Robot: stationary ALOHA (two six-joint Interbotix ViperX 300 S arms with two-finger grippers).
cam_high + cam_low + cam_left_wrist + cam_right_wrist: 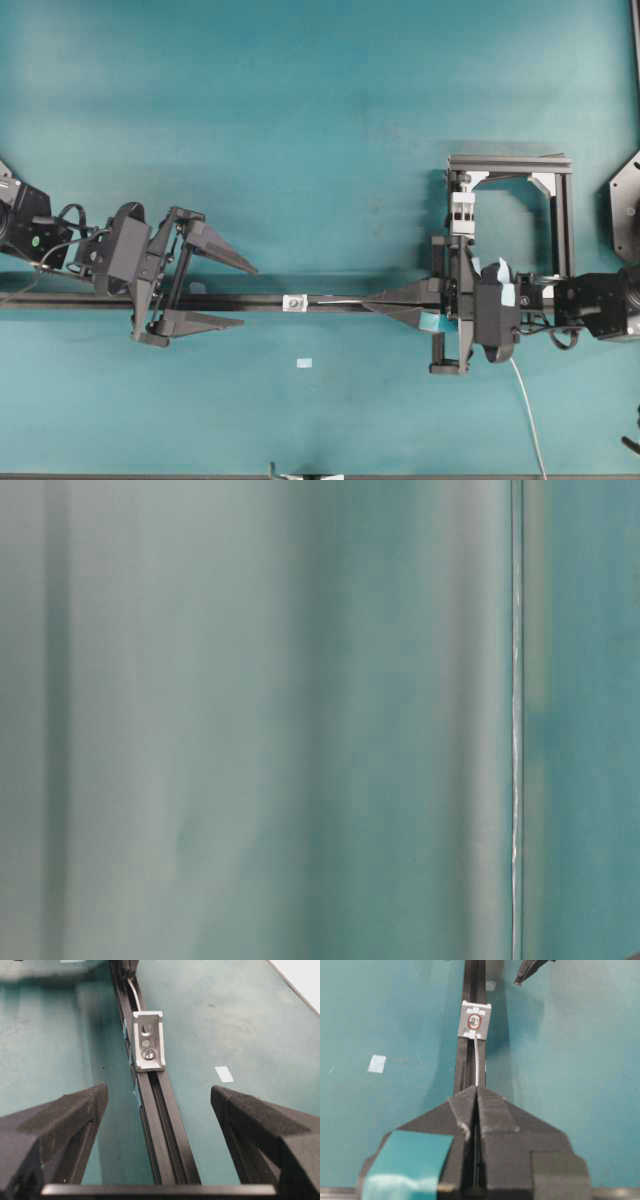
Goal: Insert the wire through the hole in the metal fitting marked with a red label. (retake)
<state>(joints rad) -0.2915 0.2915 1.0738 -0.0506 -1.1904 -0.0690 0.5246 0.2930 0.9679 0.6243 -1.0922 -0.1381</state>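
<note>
My gripper will pull the thin wire [134, 994], and the wire will slip a long way through, because the hole in the metal fitting [147, 1028] is wider than the wire.
A black rail [200, 301] runs across the table, and the small silvery metal fitting [293, 302] sits on it. In the right wrist view the fitting [475, 1021] has a red ring around its dark hole [475, 1021]. My right gripper [476, 1088] is shut on the thin wire [476, 1060]. The wire's free end touches the fitting's near edge just below the hole. My left gripper [159, 1091] is open and straddles the rail on the fitting's other side, short of the fitting [148, 1042]. No wire pokes out on that side; the wire [131, 987] shows only behind the fitting.
A white clamp block [462, 212] stands on a black frame [510, 163] at the back right. A flat pale rectangle [304, 363] lies on the teal mat in front of the rail. A white cable [530, 410] trails from the right arm. The table-level view is a teal blur.
</note>
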